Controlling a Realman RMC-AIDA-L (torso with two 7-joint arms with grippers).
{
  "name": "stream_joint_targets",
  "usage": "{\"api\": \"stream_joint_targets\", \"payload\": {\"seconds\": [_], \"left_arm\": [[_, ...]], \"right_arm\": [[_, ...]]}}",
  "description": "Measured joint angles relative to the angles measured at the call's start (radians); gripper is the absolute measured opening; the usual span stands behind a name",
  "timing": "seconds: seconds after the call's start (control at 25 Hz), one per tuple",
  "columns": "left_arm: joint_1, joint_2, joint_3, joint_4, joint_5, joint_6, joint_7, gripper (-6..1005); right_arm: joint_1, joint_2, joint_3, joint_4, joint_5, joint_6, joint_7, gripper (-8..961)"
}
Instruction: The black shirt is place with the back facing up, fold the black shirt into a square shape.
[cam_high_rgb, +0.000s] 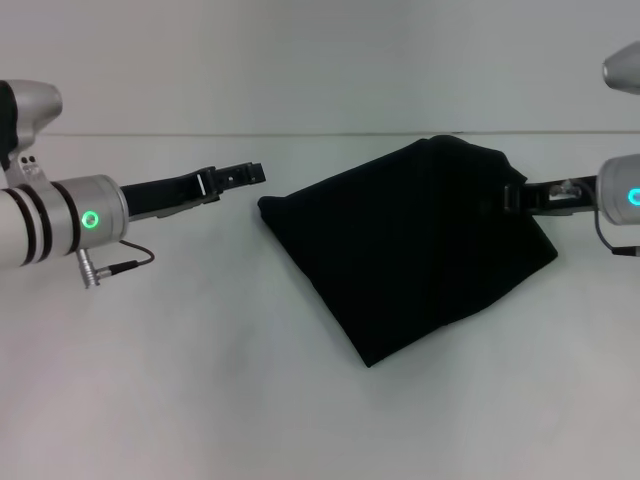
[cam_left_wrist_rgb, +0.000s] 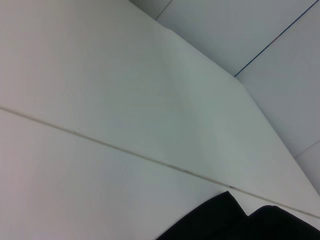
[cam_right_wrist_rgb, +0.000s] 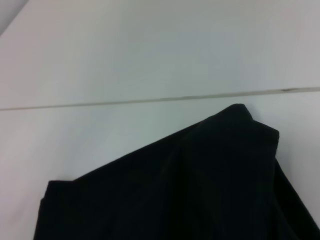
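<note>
The black shirt lies at a slant, and its near corner (cam_high_rgb: 371, 358) points toward me. Next, my right gripper pulls the shirt's side edge (cam_high_rgb: 533, 230) toward the near side of the table until the shirt lies square.
The black shirt (cam_high_rgb: 400, 250) lies on the white table (cam_high_rgb: 200, 380) right of the middle, folded into a rough square turned like a diamond. My left gripper (cam_high_rgb: 254, 172) hovers just left of the shirt's left corner, apart from it. My right gripper (cam_high_rgb: 512, 196) is at the shirt's right edge, above or on the fabric; I cannot tell whether it touches. The shirt's edge shows in the left wrist view (cam_left_wrist_rgb: 240, 220). Its folded top fills the lower part of the right wrist view (cam_right_wrist_rgb: 175, 190).
A seam crosses the white table behind the shirt. A thin cable (cam_high_rgb: 125, 265) hangs from my left wrist above the table. Bare table lies in front of the shirt and to its left.
</note>
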Motion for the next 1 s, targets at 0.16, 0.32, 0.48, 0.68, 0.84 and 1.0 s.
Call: {"api": "stream_joint_targets", "payload": {"seconds": [0.16,0.32,0.48,0.68,0.84,1.0], "left_arm": [[0.0,0.005,0.0,0.01,0.021,0.004,0.004,922],[0.0,0.009,-0.001,0.021,0.023,0.008,0.008,922],[0.0,0.012,-0.001,0.026,0.033,0.01,0.013,921],[0.0,0.014,-0.011,0.028,0.049,0.015,0.013,921],[0.0,0.016,-0.02,0.028,0.049,0.017,0.016,921],[0.0,0.016,-0.023,0.026,0.049,0.017,0.017,921]], "right_arm": [[0.011,0.006,-0.001,0.003,0.0,0.014,0.012,84],[0.026,0.011,-0.001,0.008,0.0,0.032,0.027,85],[0.053,0.021,-0.002,0.031,-0.004,0.048,0.03,85],[0.072,0.033,-0.004,0.046,-0.007,0.076,0.031,85],[0.06,0.028,-0.004,0.046,-0.008,0.079,0.05,84],[0.034,0.025,-0.005,0.04,-0.009,0.062,0.065,84]]}}
